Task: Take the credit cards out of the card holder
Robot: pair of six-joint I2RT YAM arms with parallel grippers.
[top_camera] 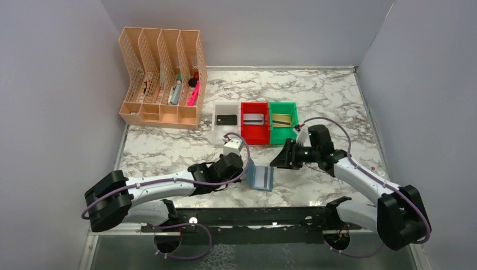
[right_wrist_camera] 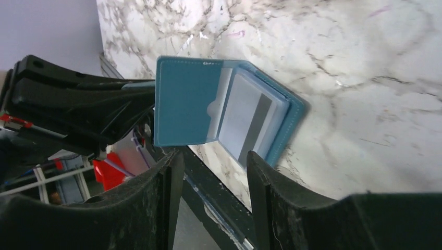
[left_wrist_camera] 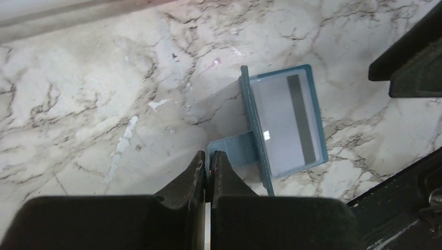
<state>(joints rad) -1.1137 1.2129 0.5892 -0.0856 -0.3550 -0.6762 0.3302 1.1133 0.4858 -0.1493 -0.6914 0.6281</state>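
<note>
Next, my right gripper presses the cover flap flat while I still hold its tab in my left gripper, because the cover flap stands upright.
The blue card holder stands open near the table's front edge. My left gripper is shut on its raised cover flap. In the left wrist view the card holder lies open with a silver-grey credit card, dark stripe showing, in its clear pocket. My right gripper hovers just right of it. The right wrist view has the card holder and the card just beyond my open right gripper, with nothing between the fingers.
Behind the card holder stand a white bin with a black card, a red bin with a silver card, and a green bin with a gold card. A peach mesh rack is at back left.
</note>
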